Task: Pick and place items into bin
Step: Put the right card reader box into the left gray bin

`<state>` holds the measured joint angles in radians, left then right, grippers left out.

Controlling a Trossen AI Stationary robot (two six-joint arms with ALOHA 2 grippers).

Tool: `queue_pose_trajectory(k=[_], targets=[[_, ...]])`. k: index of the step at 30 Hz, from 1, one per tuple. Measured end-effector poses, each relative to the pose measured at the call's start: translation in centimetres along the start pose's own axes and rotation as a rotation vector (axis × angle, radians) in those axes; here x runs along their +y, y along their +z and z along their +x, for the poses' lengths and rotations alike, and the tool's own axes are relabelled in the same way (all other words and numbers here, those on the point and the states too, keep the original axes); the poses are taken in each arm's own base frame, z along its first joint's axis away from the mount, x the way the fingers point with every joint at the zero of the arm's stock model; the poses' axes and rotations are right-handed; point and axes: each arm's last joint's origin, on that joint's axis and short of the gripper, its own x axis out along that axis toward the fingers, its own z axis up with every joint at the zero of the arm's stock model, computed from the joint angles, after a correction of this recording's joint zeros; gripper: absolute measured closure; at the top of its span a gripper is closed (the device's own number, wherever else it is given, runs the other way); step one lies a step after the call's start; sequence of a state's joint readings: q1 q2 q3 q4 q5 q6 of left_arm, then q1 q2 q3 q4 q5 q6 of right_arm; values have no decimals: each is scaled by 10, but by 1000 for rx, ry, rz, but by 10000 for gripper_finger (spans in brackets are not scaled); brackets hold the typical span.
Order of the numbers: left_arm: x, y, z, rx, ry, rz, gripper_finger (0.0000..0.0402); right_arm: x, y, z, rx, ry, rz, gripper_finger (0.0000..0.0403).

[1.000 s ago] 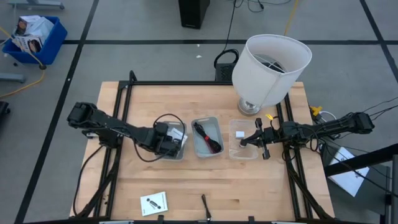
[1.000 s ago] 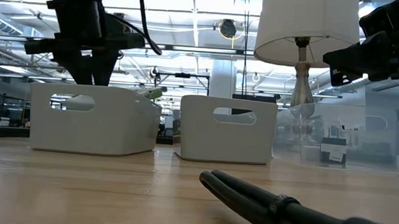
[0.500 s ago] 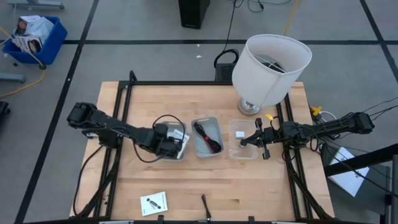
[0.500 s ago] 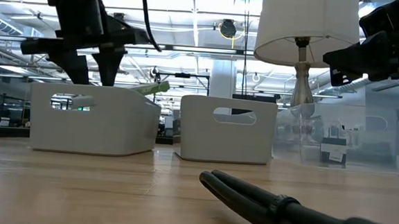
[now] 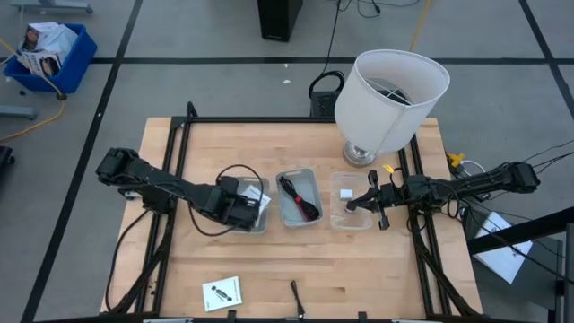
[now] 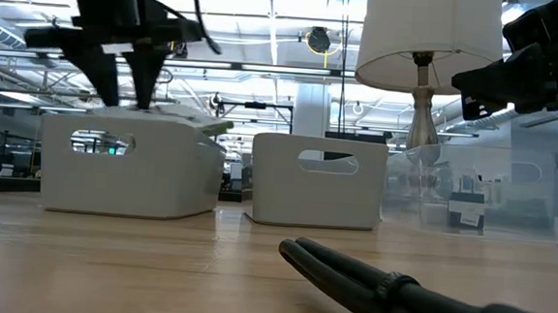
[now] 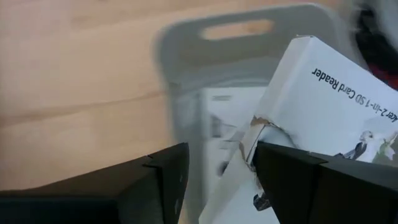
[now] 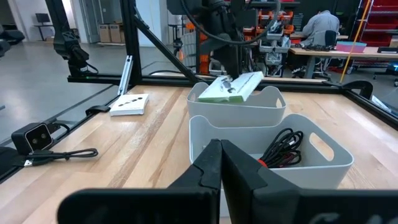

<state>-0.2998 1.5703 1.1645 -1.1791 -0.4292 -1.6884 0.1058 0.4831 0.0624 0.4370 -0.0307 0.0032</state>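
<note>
The card box's torn edge (image 7: pixel 254 135) is hanging on the spread finger of my left gripper, so my right gripper needs to reach over and help get the box (image 5: pixel 259 198) loose and into its bin.
My left gripper (image 5: pixel 235 203) hovers open over the left grey bin (image 5: pixel 259 220). A white card box (image 7: pixel 323 106) printed "SD Card Reader" lies tilted in that bin, propped on its rim (image 8: pixel 233 87). My right gripper (image 5: pixel 352 205) is shut and held above the clear bin (image 5: pixel 351 222), where a tiny white block (image 5: pixel 345 192) lies. The middle bin (image 5: pixel 285 218) holds the black-and-red cable bundle (image 5: pixel 299 197). Another white card (image 5: pixel 221 292) and a short black cable (image 5: pixel 296 298) lie on the table near its near edge. My left gripper has its fingers spread above the left bin, and one finger (image 7: pixel 292 177) stands right in front of the card box's torn lower edge (image 7: pixel 252 134). Whether that finger touches the box, I cannot tell.
A large white lampshade (image 5: pixel 392 94) on its lamp base (image 5: pixel 359 154) stands at the table's far right, just behind the clear bin. The three bins sit in a row mid-table. Open wood lies between them and the near edge. A person sits far off in the room (image 8: pixel 323 28).
My left gripper has risen a little out of the left bin and shifted toward the table's left. The card box, which half a second ago stuck up at a steeper slant, now lies flatter across the bin's rim.
</note>
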Motion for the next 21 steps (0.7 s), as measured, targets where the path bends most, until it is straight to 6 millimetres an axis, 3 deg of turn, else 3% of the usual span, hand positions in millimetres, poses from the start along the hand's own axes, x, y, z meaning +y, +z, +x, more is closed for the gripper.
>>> queue_pose_trajectory(k=[5, 16, 19, 21], targets=[[9, -6, -5, 8, 70, -2, 218, 0, 0, 0, -1, 0, -12, 401], [7, -7, -5, -6, 48, 37, 218, 0, 1, 0, -7, 0, -15, 401], [7, -7, -5, -7, 51, 37, 239, 0, 1, 0, -7, 0, -15, 401], [7, -7, -5, -7, 49, 36, 274, 0, 1, 0, -8, 0, -15, 401]])
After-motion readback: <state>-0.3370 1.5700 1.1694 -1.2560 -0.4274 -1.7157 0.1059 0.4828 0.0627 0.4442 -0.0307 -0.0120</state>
